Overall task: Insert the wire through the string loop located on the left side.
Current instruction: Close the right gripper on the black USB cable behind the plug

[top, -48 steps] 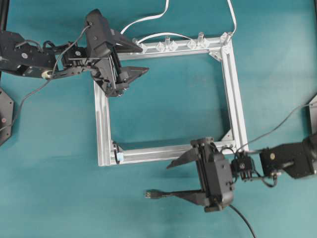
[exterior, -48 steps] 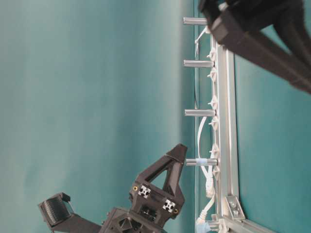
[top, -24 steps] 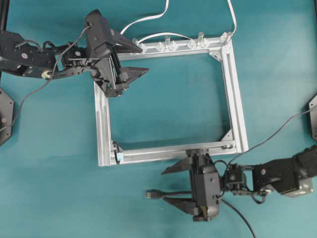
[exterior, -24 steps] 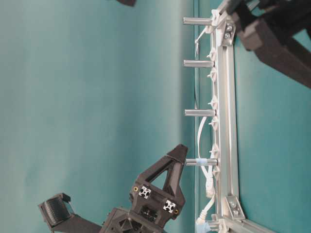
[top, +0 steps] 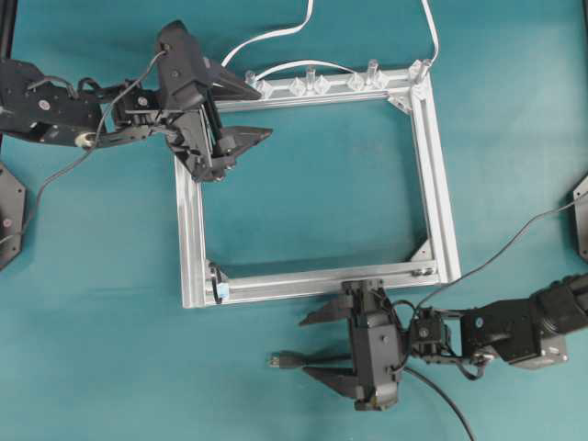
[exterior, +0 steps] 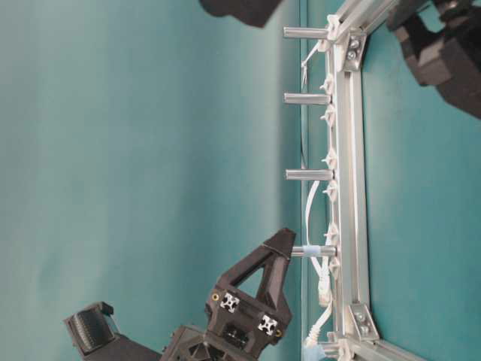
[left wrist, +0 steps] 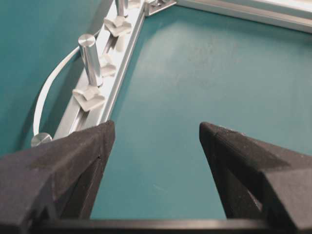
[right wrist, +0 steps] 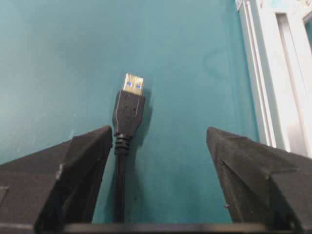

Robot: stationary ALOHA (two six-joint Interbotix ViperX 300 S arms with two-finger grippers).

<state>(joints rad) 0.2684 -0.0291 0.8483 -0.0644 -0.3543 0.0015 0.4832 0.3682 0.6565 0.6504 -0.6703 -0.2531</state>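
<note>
The ribbed neck (right wrist: 122, 142) is keeping the plug (top: 288, 361) in line with the cable, so I expect the plug to still point straight ahead when I lift the wire.
The wire (top: 276, 360) lies on the teal table in front of the frame, its black plug and metallic tip (right wrist: 128, 109) pointing left. My right gripper (top: 305, 347) is open and straddles the cable just behind the plug. In the right wrist view the cable runs close to one finger (right wrist: 83, 161), and the jaws of the right gripper (right wrist: 158, 131) are not closed on it. The string loop (top: 219, 288), with its pale tab, sits at the frame's front left corner. My left gripper (top: 266, 112) hovers open and empty over the back left corner. Only teal table shows between the fingers of the left gripper (left wrist: 156, 126).
A square aluminium frame (top: 441, 184) lies mid-table. Its back rail carries upright metal posts (left wrist: 90, 51) and clear clips (top: 299, 86). White cables (top: 276, 35) curve away behind it. In the table-level view the left gripper's finger (exterior: 274, 252) stands close to a post (exterior: 312, 250).
My right gripper has moved toward the table's front and left, dropping from beside the frame's front rail to straddle the wire. The left gripper has barely shifted.
</note>
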